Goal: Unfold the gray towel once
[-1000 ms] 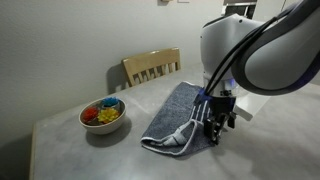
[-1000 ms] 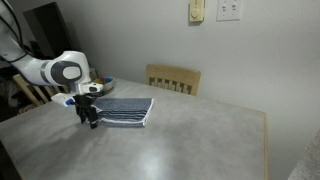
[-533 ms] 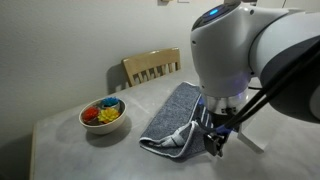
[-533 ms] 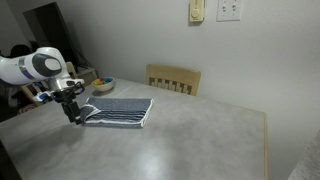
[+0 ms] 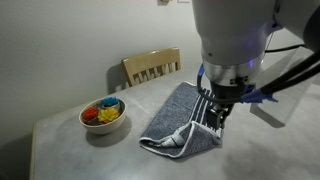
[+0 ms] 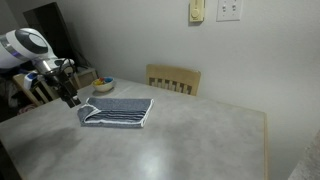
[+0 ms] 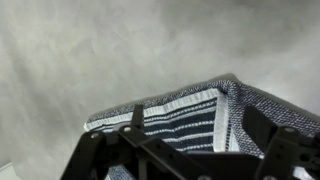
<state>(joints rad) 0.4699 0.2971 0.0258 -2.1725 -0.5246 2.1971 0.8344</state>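
My open gripper still hangs well above the towel (image 7: 182, 122), off-centre from the turned-over corner (image 7: 236, 93), so I should line my gripper up there and lower it before closing.
The gray towel (image 5: 178, 122) lies folded on the table, its dark and white striped end toward the table's near edge. It also shows in an exterior view (image 6: 118, 111) and in the wrist view (image 7: 185, 115). My gripper (image 5: 214, 112) hangs well above and beside the striped end, off the cloth (image 6: 70, 96). In the wrist view the gripper (image 7: 200, 128) is open. Its two fingers stand apart over the striped corner with nothing held between them.
A bowl (image 5: 103, 114) of colourful small things stands beside the towel, also seen in an exterior view (image 6: 103, 85). A wooden chair (image 5: 152, 66) stands behind the table (image 5: 80, 155). The chair (image 6: 173, 79) and the broad grey tabletop (image 6: 190, 140) show in both exterior views.
My gripper has moved off past the towel's striped end and has risen. The towel lies as before.
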